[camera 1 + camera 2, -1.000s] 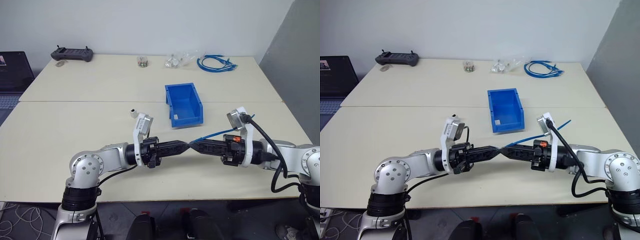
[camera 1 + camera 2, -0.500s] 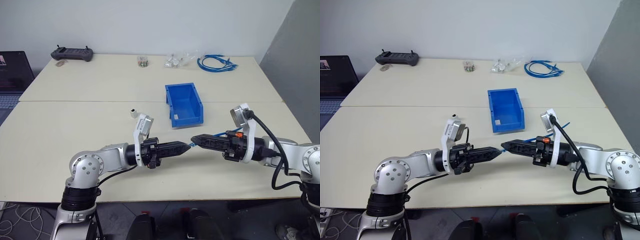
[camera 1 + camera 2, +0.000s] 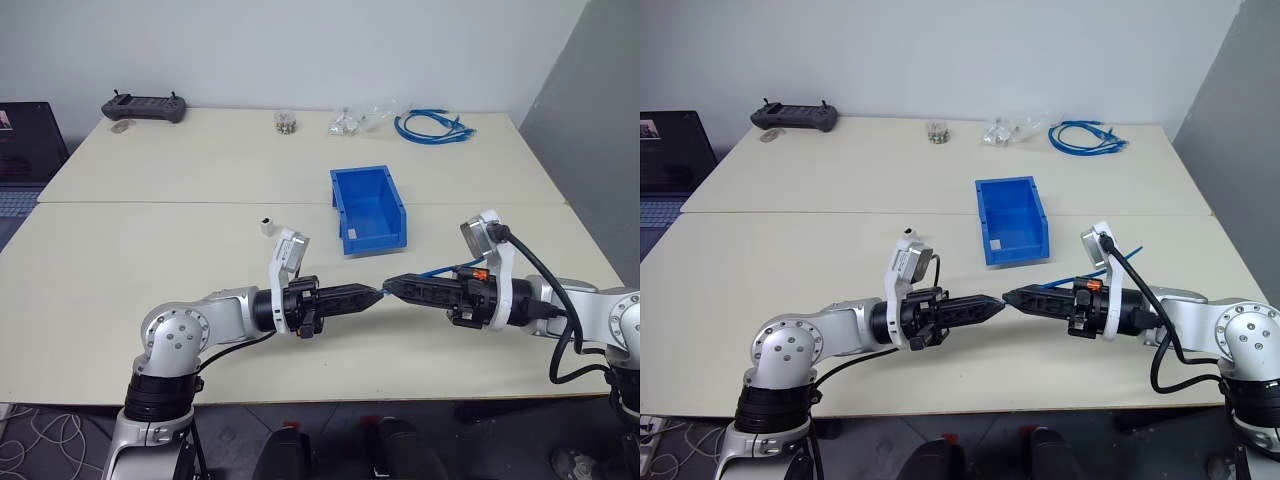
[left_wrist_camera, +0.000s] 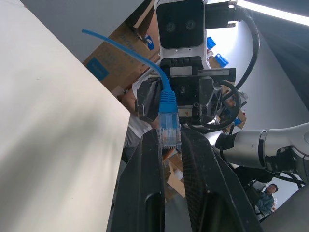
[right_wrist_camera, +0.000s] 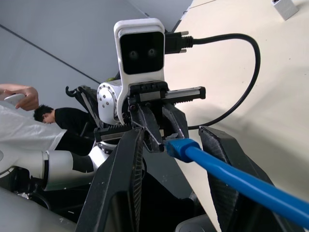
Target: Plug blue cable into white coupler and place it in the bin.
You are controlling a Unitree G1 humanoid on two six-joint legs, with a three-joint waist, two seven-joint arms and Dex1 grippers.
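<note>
My gripper will carry the blue cable (image 3: 438,270) to the white coupler. The cable's tail will stick out stiffly because the cable runs almost straight from its plug.
My left gripper (image 3: 378,293) hovers over the table's front half and is shut on the plug (image 4: 168,126) of the blue cable (image 3: 440,268). Tip to tip with it, my right gripper (image 3: 392,285) stands open. The cable (image 5: 231,179) runs loosely back between its fingers and trails off over the right wrist. The white coupler (image 3: 266,226) stands alone on the table behind my left arm, well clear of both grippers. The bin (image 3: 368,210), bright blue with a white label, sits just behind the grippers.
At the table's far edge lie a coiled bundle of blue cables (image 3: 432,125), clear bags of small parts (image 3: 358,119), a small jar (image 3: 285,122) and a black controller (image 3: 145,107). A laptop (image 3: 25,150) sits at far left. A person (image 5: 58,118) shows in the right wrist view.
My right gripper, whose tips pressed against the left's a second ago, has opened and drawn back slightly to the right. The left gripper has stayed still with the plug.
</note>
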